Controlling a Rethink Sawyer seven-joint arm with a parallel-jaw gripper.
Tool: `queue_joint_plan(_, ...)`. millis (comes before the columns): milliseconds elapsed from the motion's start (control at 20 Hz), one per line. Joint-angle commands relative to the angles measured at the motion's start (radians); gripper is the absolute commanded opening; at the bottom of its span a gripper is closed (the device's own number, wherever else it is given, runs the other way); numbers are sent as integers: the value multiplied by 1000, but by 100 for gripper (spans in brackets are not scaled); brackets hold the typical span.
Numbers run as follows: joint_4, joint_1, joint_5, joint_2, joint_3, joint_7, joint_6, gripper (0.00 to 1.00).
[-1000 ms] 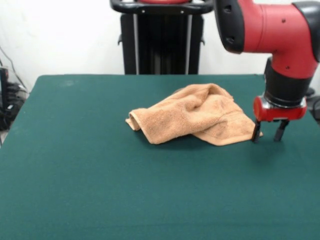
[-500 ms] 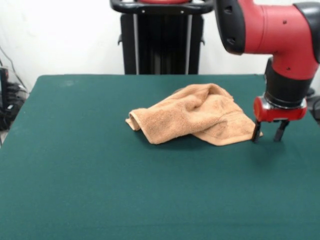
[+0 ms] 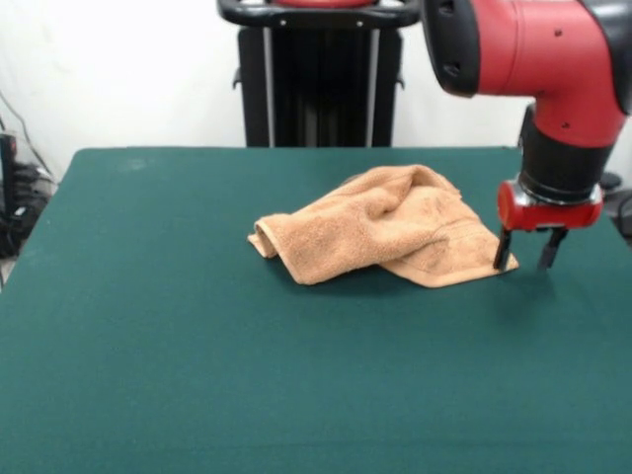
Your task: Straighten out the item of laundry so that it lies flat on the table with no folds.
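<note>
The whole towel will come along and stay folded when the robot carries the towel's corner across the table, because the towel lies bunched in overlapping layers.
The item of laundry, an orange-tan terry towel, lies crumpled and folded over itself near the middle of the dark green table. A woven band shows near its right edge. My gripper hangs open just off the towel's right corner, a little above the cloth. Its left finger stands at the corner's tip, and nothing is held between the two fingers.
The red and black arm comes down over the table's right side. A black stand rises behind the table's far edge. Cables lie off the left edge.
My gripper has risen slightly and shifted a little to the left, toward the towel's right corner. The towel has not moved.
</note>
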Motion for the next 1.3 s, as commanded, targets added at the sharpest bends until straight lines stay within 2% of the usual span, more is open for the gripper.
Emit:
queue_joint_plan(50,175,-20,14,-68,68,210,-70,100)
queue_joint_plan(250,224,-28,6,-103,68,202,-79,100)
queue_joint_plan(500,248,-41,1,-98,78,195,-112,100)
queue_joint_plan(1300,226,-20,0,-43,53,194,-145,100)
